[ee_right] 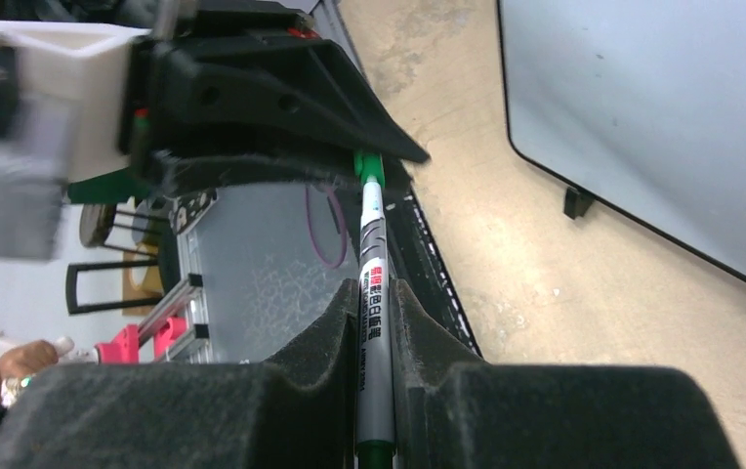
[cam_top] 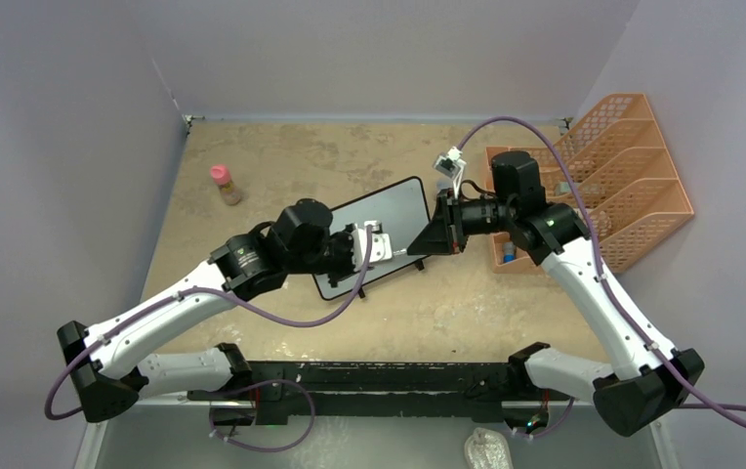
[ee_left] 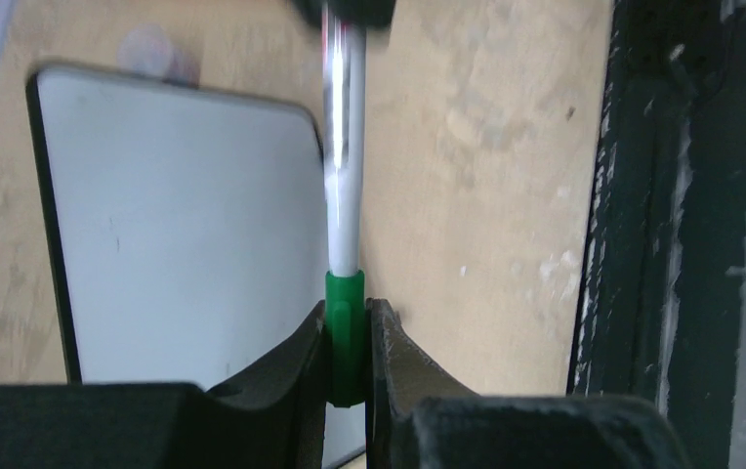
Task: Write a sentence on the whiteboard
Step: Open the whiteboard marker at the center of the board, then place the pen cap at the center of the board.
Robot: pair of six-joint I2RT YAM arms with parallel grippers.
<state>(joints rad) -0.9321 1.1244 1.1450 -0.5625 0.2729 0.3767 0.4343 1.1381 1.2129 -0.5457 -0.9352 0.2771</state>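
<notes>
The green cap (ee_left: 346,327) is over the marker's tip. My left gripper should take the cap off and put it down in front of the whiteboard (cam_top: 395,320) before writing.
The whiteboard (cam_top: 379,230) lies flat on the table's middle, black-framed, with small black feet (ee_right: 576,202). Its white face (ee_left: 184,234) is blank; no sentence shows on it. Just above the board's near right edge a marker (ee_right: 376,293) is stretched between both grippers. My left gripper (ee_left: 348,318) is shut on the marker's green cap (ee_left: 347,332). My right gripper (ee_right: 377,293) is shut on the grey printed barrel (ee_left: 344,186). In the top view the left gripper (cam_top: 389,249) points down at the table and the right gripper (cam_top: 426,250) points sideways towards it.
A small pink-capped bottle (cam_top: 224,184) stands at the back left. An orange slotted rack (cam_top: 623,176) fills the right side behind my right arm. A black rail (cam_top: 369,376) runs along the near table edge. Grey walls close in the sides and back.
</notes>
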